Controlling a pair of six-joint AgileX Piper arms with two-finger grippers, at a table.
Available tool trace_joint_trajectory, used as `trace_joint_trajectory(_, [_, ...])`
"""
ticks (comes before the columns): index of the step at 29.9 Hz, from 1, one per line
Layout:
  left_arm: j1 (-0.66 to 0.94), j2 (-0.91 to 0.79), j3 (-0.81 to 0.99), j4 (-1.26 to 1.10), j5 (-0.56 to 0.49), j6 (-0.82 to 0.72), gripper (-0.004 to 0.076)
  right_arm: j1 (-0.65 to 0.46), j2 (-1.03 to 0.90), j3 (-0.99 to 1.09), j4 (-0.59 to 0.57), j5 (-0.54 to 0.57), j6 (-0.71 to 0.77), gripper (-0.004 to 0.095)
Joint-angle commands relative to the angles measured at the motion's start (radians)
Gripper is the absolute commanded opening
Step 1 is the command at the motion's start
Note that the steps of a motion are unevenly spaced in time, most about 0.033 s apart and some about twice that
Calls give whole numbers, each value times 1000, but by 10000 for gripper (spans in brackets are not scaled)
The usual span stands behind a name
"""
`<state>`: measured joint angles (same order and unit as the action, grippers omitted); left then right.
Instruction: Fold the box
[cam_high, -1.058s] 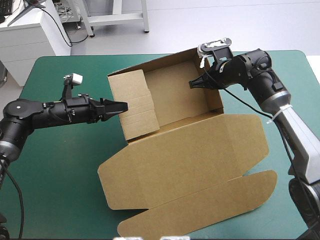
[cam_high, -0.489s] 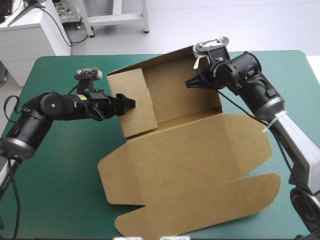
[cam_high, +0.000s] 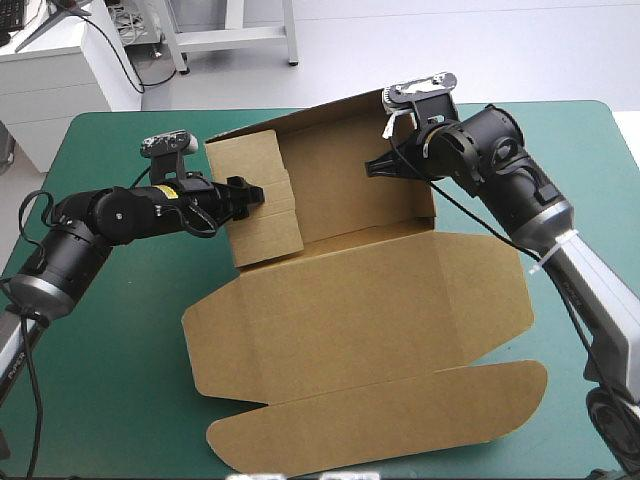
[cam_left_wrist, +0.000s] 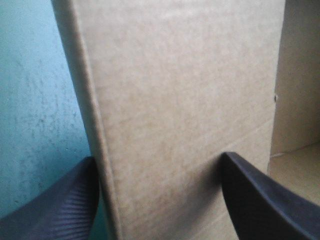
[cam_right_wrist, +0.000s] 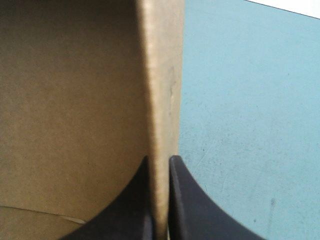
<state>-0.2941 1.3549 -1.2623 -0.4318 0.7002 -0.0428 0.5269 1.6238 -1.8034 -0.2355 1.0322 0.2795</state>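
My gripper will turn the tray, and the lid (cam_high: 350, 318) will then slide around flat with it, because the lid lies flat and joins the tray along a crease (cam_high: 337, 252).
The brown box (cam_high: 350, 300) lies mid-table as an open tray, its lid (cam_high: 400, 420) flat toward the front edge. My left gripper (cam_high: 255, 193) is at the raised left wall (cam_high: 262, 220). In the left wrist view it (cam_left_wrist: 160, 205) stands open, one finger outside the wall (cam_left_wrist: 175, 115), the other over its inner face. My right gripper (cam_high: 372, 168) is at the far right corner, astride the right wall's edge. The right wrist view shows it (cam_right_wrist: 160, 200) shut on the upright wall's edge (cam_right_wrist: 162, 90).
Bare teal-green cover (cam_high: 110, 340) shows left of the box, and more at the far right (cam_high: 590, 170). The lid's rounded flap (cam_high: 300, 450) reaches close to the table's front edge.
My left gripper has moved right onto the left wall. The whole box has slid a little to the left. The right gripper has followed, keeping its hold.
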Motion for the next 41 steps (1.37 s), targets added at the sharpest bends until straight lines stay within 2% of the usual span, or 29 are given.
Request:
trace_joint_trajectory(1, [-15, -8, -36, -64, -78, -21, 482, 16, -58, -62, 81, -87, 19, -3])
trace_joint_trajectory(9, [-15, 17, -36, -64, -97, -13, 482, 16, -54, -86, 62, -69, 19, -3])
trace_joint_trajectory(12, [-15, 17, -36, -64, -116, 0, 449, 16, -54, -86, 58, -67, 19, -3])
trace_joint_trajectory(14, [-15, 17, -36, -64, -125, 5, 381, 16, -54, -86, 51, -67, 19, -3])
trace_joint_trajectory(15, [-15, 17, -36, -64, -130, 24, 318, 16, -54, -86, 47, -67, 19, -3])
trace_joint_trajectory(17, [-15, 17, -36, -66, -132, 68, 158, 16, -54, -86, 47, -63, 19, -3])
trace_joint_trajectory(18, [-15, 17, -36, -71, -132, 86, 50, 16, -54, -86, 47, -61, 17, -3])
trace_joint_trajectory(19, [-15, 17, -36, -71, -134, 84, -3, 16, -54, -86, 47, -56, 17, -3])
trace_joint_trajectory(23, [-15, 21, -37, -59, -126, 101, -8, 16, -54, -86, 47, -25, 15, -3])
trace_joint_trajectory(28, [-16, 34, -118, 43, 22, 101, -8, 14, -46, -86, 38, 79, 15, -3])
trace_joint_trajectory(32, [-17, 69, -200, 134, 77, 74, -8, 3, -8, -86, 23, 136, 44, -4])
trace_joint_trajectory(38, [-17, 215, -288, 190, 194, 43, -8, -57, 103, -86, 27, 219, 44, -4])
trace_joint_trajectory(41, [-17, 298, -319, 188, 255, 43, -8, -106, 143, -79, 123, 219, -20, -4])
